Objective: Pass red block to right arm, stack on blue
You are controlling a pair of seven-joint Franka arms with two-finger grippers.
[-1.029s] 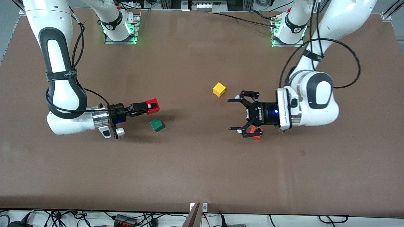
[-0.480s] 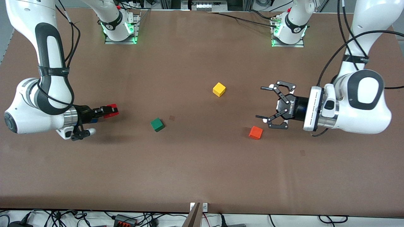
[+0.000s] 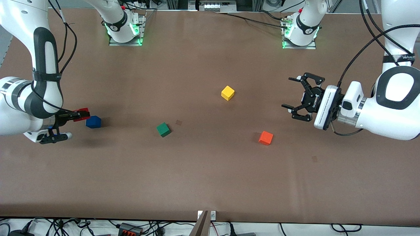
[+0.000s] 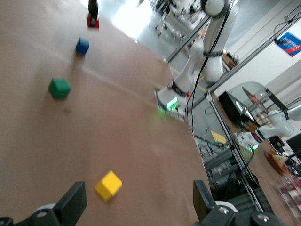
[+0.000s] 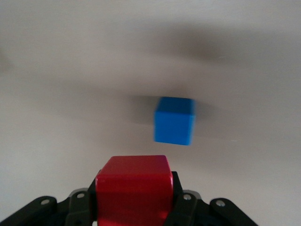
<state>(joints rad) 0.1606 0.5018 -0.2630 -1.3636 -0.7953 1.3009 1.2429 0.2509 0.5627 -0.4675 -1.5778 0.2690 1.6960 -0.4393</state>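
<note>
My right gripper should swing the red block (image 3: 84, 110) over the blue cube (image 3: 94, 122) before it opens, because the block hangs short of the cube and off to one side.
My right gripper (image 3: 80, 115) is shut on the red block (image 3: 82, 113) and holds it well above the table, higher than the blue cube (image 3: 93, 122) at the right arm's end. In the right wrist view the red block (image 5: 134, 187) fills the jaws, with the blue cube (image 5: 174, 120) on the table a short way ahead of it. My left gripper (image 3: 287, 92) is open and empty, in the air at the left arm's end. The left wrist view shows its wide-apart fingers (image 4: 71, 203), the blue cube (image 4: 82, 45) and the red block (image 4: 92, 20) in the distance.
A green cube (image 3: 163, 129) lies mid-table. A yellow cube (image 3: 227, 92) lies nearer the robots' bases. An orange-red cube (image 3: 265, 137) lies toward the left arm's end. The arm bases (image 3: 124, 28) stand along the table's top edge.
My right gripper has carried the red block past the green cube toward the right arm's end, up beside the blue cube. My left gripper has drawn back toward its own end, still open.
</note>
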